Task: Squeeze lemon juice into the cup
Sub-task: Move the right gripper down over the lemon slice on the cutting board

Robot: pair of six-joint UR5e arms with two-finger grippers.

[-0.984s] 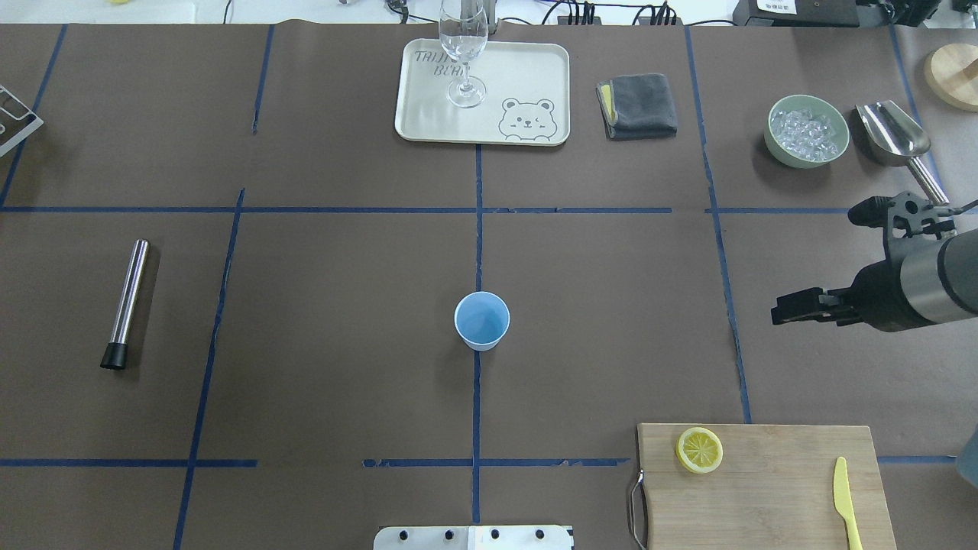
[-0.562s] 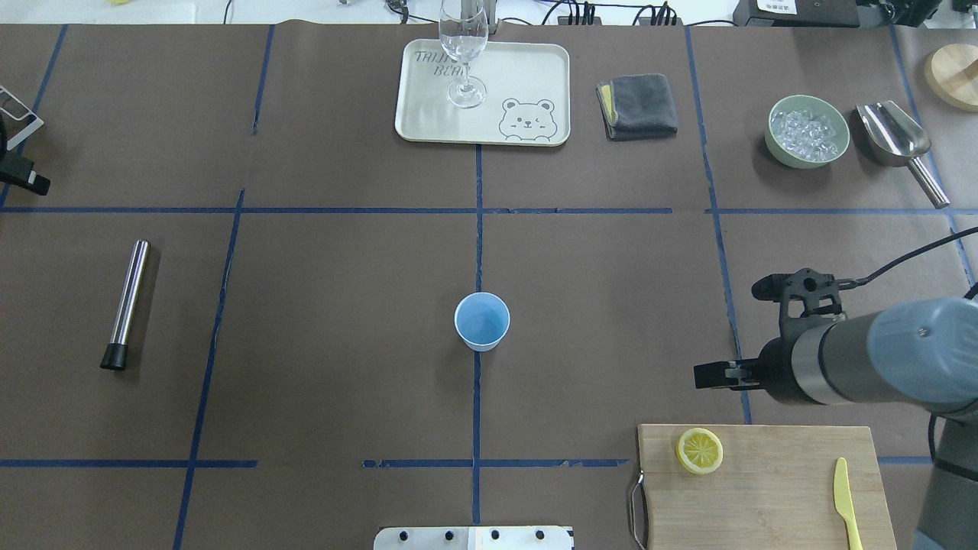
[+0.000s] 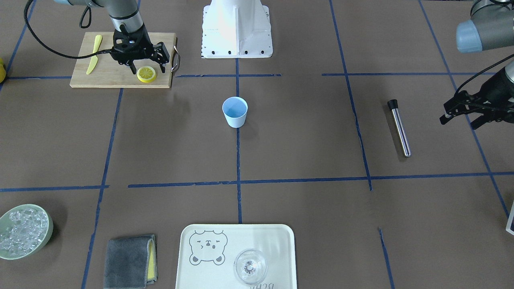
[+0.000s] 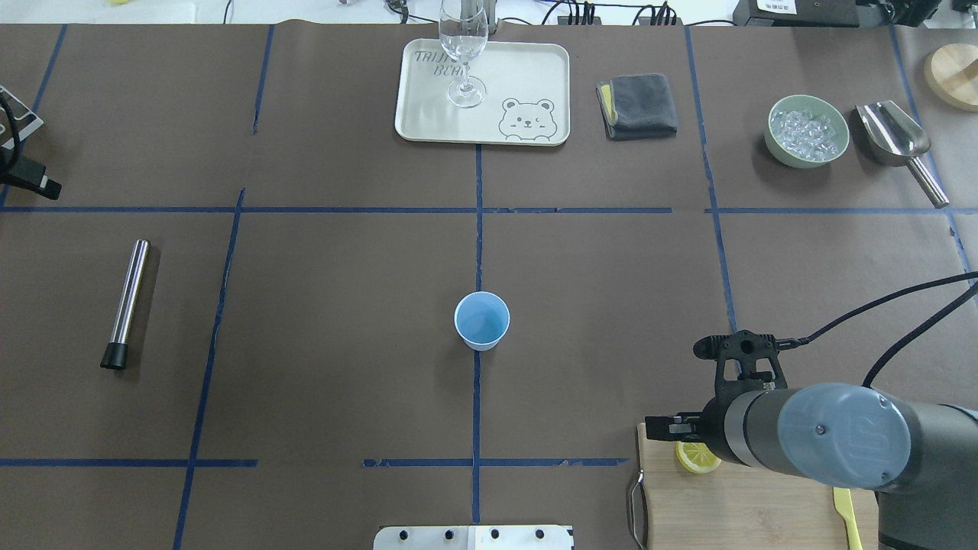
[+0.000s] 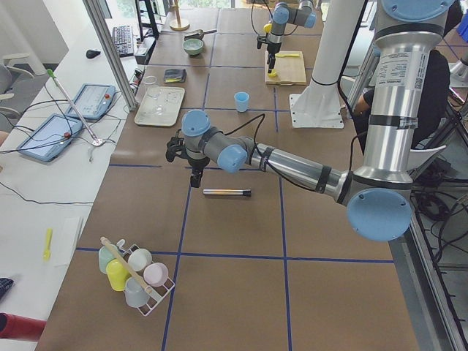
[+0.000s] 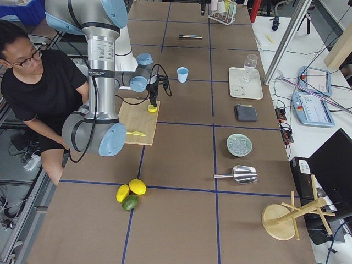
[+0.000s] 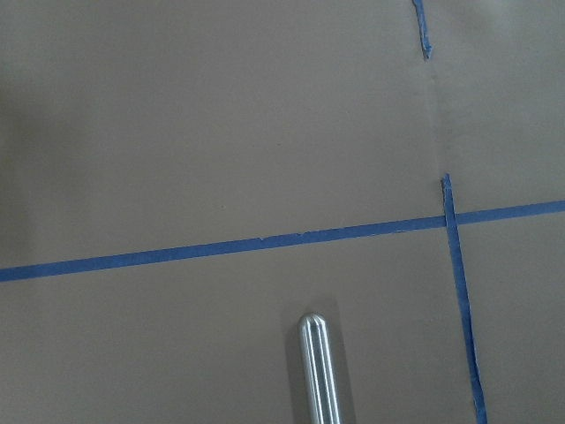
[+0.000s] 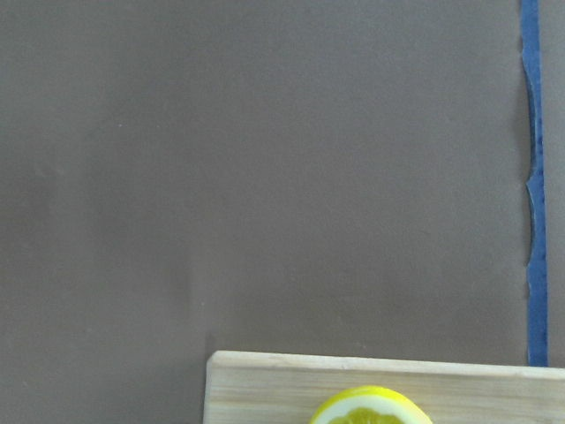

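Note:
The lemon slice (image 3: 146, 74) is narrower than the light-blue cup's opening (image 3: 235, 106), so the slice will fall inside whole when the robot lets go of it there.
The lemon (image 3: 146, 74) is a stack of round slices lying flat on the wooden cutting board (image 3: 116, 79). It is partly hidden under the right arm in the overhead view (image 4: 692, 459), and its top edge shows in the right wrist view (image 8: 371, 409). My right gripper (image 3: 147, 70) is open and points down just above the lemon, one finger on each side. The light-blue cup (image 4: 481, 321) stands upright and empty at the table's middle, well apart from the board. My left gripper (image 3: 459, 119) is open and empty, hovering near the table's left side.
A yellow plastic knife (image 3: 93, 54) lies on the board. A metal rod (image 4: 128, 302) lies below the left gripper. At the far side are a tray (image 4: 527, 84) with a clear glass (image 4: 463, 46), a grey cloth (image 4: 638, 105), an ice bowl (image 4: 807, 130) and a scoop (image 4: 895, 137).
My right arm has swung from the table's right side toward the robot, and its open gripper now stands over the lemon. The left gripper has come into view at the left edge.

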